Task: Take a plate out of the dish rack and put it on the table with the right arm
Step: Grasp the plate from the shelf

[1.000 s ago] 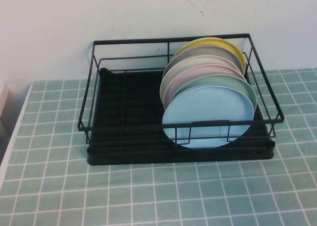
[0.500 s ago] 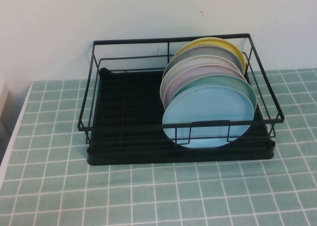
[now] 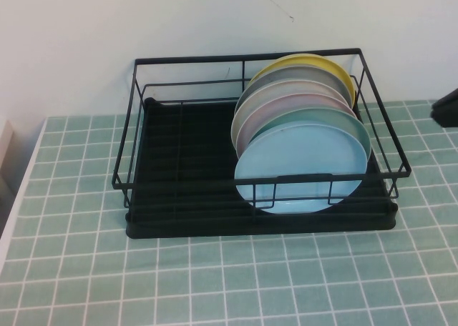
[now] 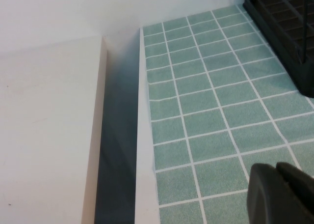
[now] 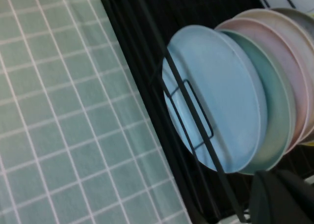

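The light sky-blue plate is frontmost and its rim is above the rack's wire, so my right gripper should go next to that rim's nearest side and close there.
The light sky-blue plate stands on edge at the front of a row of plates in the right half of the black wire dish rack. It also shows in the right wrist view, behind the rack's front wire. A dark part of my right arm shows at the right edge of the high view, beside the rack and apart from it. My right gripper is shut and empty, hovering by the rack's right end. My left gripper is shut and empty over the green tiled table, left of the rack.
Behind the blue plate stand a mint-green plate, a pale pink plate, a grey plate and a yellow plate. The rack's left half holds nothing. A white ledge borders the table's left edge. Tiled table lies in front of the rack.
A dark part of my right arm has come into the high view at the right edge. The rack and plates have not moved.
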Robot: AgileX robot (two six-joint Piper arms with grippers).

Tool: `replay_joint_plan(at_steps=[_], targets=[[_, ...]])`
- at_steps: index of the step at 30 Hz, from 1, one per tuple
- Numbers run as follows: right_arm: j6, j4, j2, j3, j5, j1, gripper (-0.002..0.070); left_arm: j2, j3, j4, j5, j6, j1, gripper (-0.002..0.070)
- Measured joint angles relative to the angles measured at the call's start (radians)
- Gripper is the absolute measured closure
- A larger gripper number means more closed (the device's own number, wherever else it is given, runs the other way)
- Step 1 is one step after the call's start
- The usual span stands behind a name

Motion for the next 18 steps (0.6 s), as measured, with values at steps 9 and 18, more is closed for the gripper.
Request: replay_joint_plan(at_steps=[9,18], targets=[[-0.035,-0.193,0.16,-0.027,-0.148,0.146,0.05,0.0,0.0,0.0,0.0,0.0,0.0,0.0678],[-0.102,-0.201,0.314,-0.027,-0.356,0.197,0.0279,0.0,0.0,0.0,0.0,0.0,0.0,0.0678]])
